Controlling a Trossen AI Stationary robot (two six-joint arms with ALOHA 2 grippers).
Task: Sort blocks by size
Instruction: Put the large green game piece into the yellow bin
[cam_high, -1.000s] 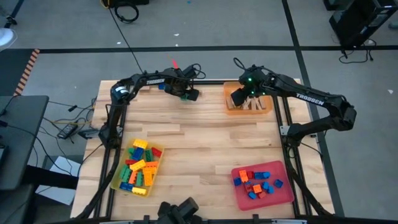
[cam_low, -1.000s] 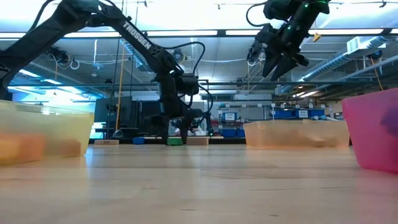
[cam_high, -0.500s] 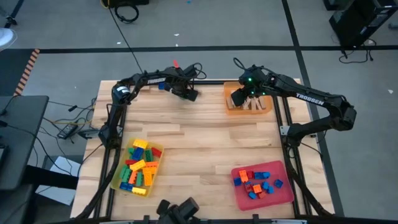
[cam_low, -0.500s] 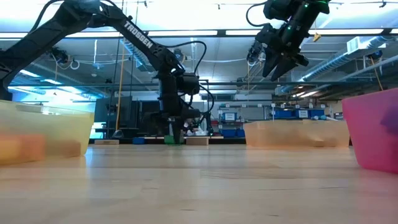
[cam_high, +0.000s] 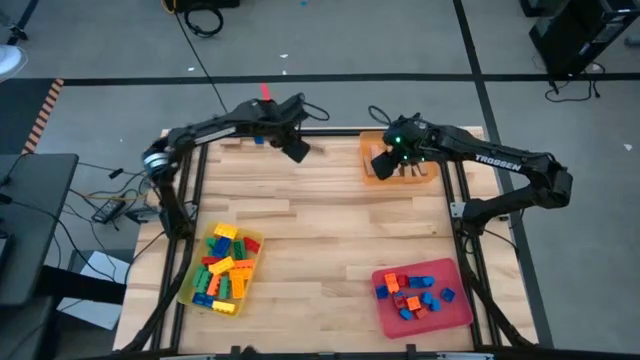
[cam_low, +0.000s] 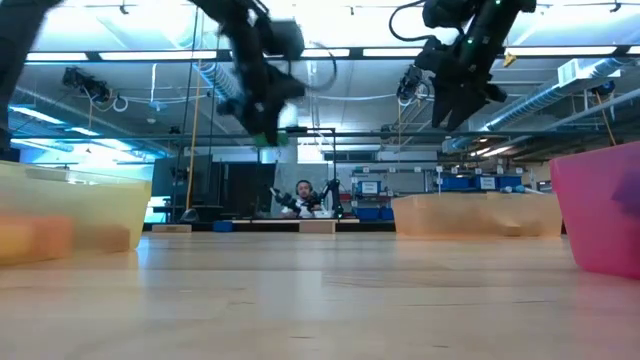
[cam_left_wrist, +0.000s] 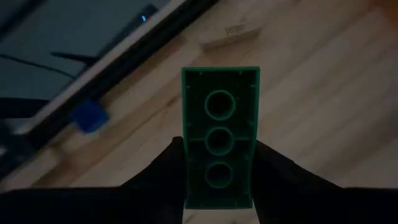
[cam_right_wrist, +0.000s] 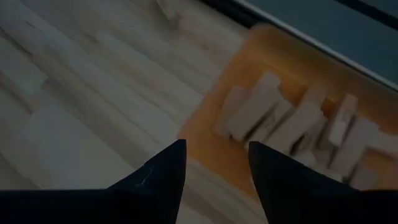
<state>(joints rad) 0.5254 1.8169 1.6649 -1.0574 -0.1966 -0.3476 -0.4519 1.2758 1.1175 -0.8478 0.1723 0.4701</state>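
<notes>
I carry on carrying the green brick (cam_left_wrist: 219, 137) with my left gripper until it is over the bricks in the yellow tray (cam_high: 226, 270), then let it go, because it is long like them.
My left gripper (cam_high: 297, 150) hangs high over the table's far edge, left of the middle, and is shut on a green brick (cam_left_wrist: 220, 99) whose hollow underside, with three round tubes, faces the wrist camera. In the low view the brick (cam_low: 266, 138) shows blurred, well above the tabletop. My right gripper (cam_high: 383, 160) stands open, with nothing between its fingers, above the near left corner of the orange tray (cam_high: 402, 170) of tan wooden pieces (cam_right_wrist: 283, 121). My left gripper pinches the green brick by its two long sides (cam_left_wrist: 189, 177), one finger on each, near the end nearest the wrist. The fingers slant steeply down from above and lie along the brick. The brick is lifted clear and sticks out past the fingertips.
A blue block (cam_left_wrist: 89, 116) and a tan wooden piece (cam_left_wrist: 230, 35) lie on the table by the far edge, under the left gripper. A yellow tray (cam_high: 250, 268) of mixed coloured bricks stands near left, a red tray (cam_high: 460, 310) of small blue, orange and red ones near right.
My left gripper has risen from the tabletop at the far edge and has rolled a little. The green brick, which was down on the table, has come up with it and now hangs clear. My right gripper has moved only slightly.
</notes>
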